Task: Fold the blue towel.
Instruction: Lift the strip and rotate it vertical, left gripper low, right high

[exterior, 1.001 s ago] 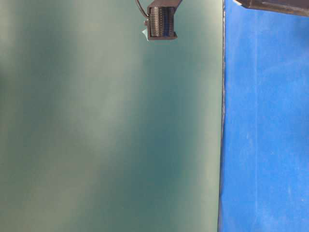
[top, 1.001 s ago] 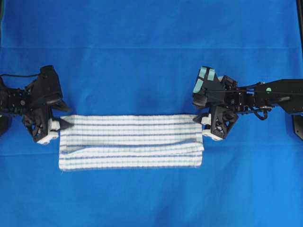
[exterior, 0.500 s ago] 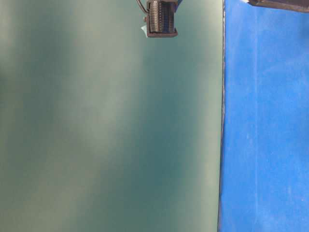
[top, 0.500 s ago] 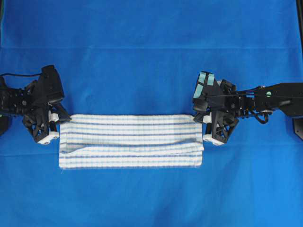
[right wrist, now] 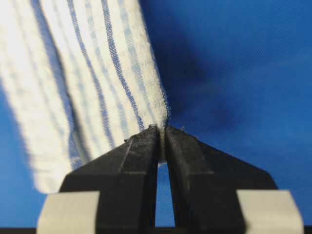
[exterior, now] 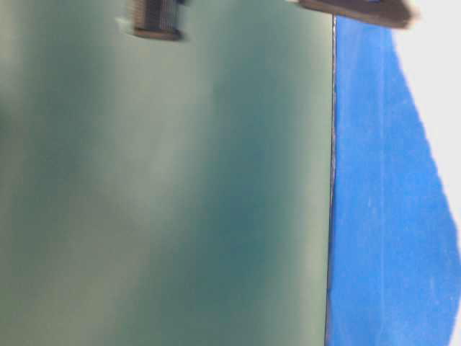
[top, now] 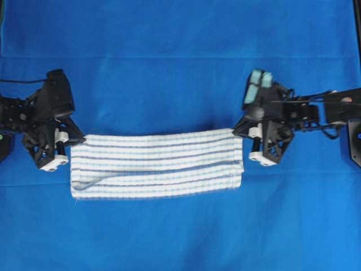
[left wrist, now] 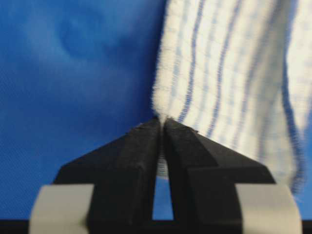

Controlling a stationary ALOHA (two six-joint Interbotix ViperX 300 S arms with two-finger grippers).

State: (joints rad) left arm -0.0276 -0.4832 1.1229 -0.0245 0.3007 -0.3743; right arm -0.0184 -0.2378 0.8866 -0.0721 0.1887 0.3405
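The blue-striped white towel's band point(top: 156, 161) runs crosswise between my grippers, so I need to turn it lengthwise, with my left gripper swinging near and my right gripper far.
The towel point(top: 158, 165), white with thin blue stripes, lies folded in a long band across the middle of the overhead view. My left gripper point(top: 76, 138) is shut on its far left corner. My right gripper point(top: 240, 132) is shut on its far right corner. The far edge hangs between the two grips and dips slightly in the middle, while the near edge rests on the table covering. In the left wrist view the towel point(left wrist: 229, 73) runs out from the pinched black tips of the gripper point(left wrist: 162, 122). The right wrist view shows the towel point(right wrist: 97, 73) clamped the same way in the gripper point(right wrist: 162, 127).
A plain bright-blue covering point(top: 180, 56) spreads over the whole table. The table-level view is mostly a blurred green surface point(exterior: 166, 187), with the blue covering point(exterior: 382, 216) at its right and a dark blurred arm part point(exterior: 155, 18) at the top.
Both grippers have closed on the towel's far corners and lifted them. The right arm has moved almost straight up, and the towel's far edge has risen off the covering.
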